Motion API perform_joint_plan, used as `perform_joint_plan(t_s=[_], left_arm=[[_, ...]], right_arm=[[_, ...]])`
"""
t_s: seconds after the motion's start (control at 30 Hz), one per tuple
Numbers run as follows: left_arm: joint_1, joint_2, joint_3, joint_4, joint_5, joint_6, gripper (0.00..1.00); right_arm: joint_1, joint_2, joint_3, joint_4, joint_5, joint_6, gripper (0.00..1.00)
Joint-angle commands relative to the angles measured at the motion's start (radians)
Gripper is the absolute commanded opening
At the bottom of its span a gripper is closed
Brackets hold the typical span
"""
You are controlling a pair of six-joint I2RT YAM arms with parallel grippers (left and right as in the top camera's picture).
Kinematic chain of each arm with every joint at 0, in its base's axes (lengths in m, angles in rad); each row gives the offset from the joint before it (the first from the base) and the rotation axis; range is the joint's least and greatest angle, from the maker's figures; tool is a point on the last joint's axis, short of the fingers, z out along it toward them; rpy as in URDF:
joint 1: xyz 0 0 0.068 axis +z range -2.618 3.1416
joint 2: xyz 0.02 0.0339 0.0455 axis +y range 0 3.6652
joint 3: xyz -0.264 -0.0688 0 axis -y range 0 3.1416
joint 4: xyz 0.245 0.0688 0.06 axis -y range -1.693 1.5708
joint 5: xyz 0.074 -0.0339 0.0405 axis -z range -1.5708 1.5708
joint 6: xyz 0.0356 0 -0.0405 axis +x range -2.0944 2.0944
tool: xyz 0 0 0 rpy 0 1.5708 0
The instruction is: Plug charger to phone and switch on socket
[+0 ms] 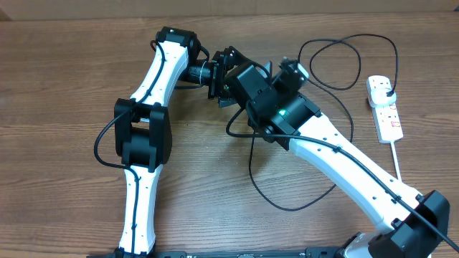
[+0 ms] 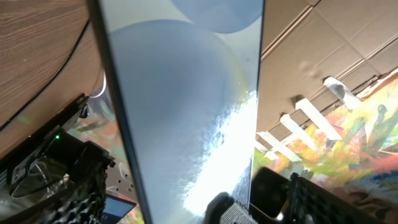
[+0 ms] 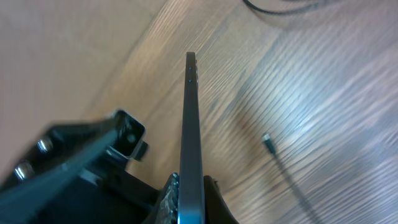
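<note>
Next, I turn the phone's thin edge (image 2: 122,124) toward my left fingers with my right gripper before my left gripper closes, because the phone's broad screen (image 2: 180,93) faces it.
The phone (image 3: 191,124) shows edge-on in the right wrist view, held above the wooden table, and my right gripper (image 3: 191,205) is shut on its lower end. In the left wrist view its pale screen (image 2: 180,106) fills the middle. My left gripper (image 2: 193,202) stands open around it, fingers clear of both edges. In the overhead view both grippers meet at the table's back middle (image 1: 233,75), and the phone is mostly hidden there. The charger's black cable (image 1: 287,201) loops over the table, and its connector tip (image 3: 268,143) lies loose on the wood. The socket (image 1: 385,107) lies at the right.
A white plug (image 1: 388,90) sits in the socket, and the socket's white cord (image 1: 396,161) runs toward the front right. Cable loops (image 1: 330,64) lie between the grippers and the socket. Cardboard and coloured clutter stand beyond the table in the left wrist view.
</note>
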Motion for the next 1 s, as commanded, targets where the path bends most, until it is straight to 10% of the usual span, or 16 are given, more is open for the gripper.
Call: perform_joint_plan(t_s=[0.0, 0.4, 0.97], left_arm=[[-0.005, -0.001, 0.024, 0.003, 0.014, -0.018, 0.89], [-0.007, -0.001, 0.024, 0.002, 0.016, -0.164, 0.55], [-0.007, -0.001, 0.024, 0.002, 0.016, -0.209, 0.32]], right_arm=[[-0.004, -0.007, 0.026, 0.012, 0.039, 0.245, 0.04], [-0.004, -0.007, 0.026, 0.023, -0.059, 0.592, 0.04], [-0.004, -0.007, 0.026, 0.027, -0.085, 0.736, 0.04]])
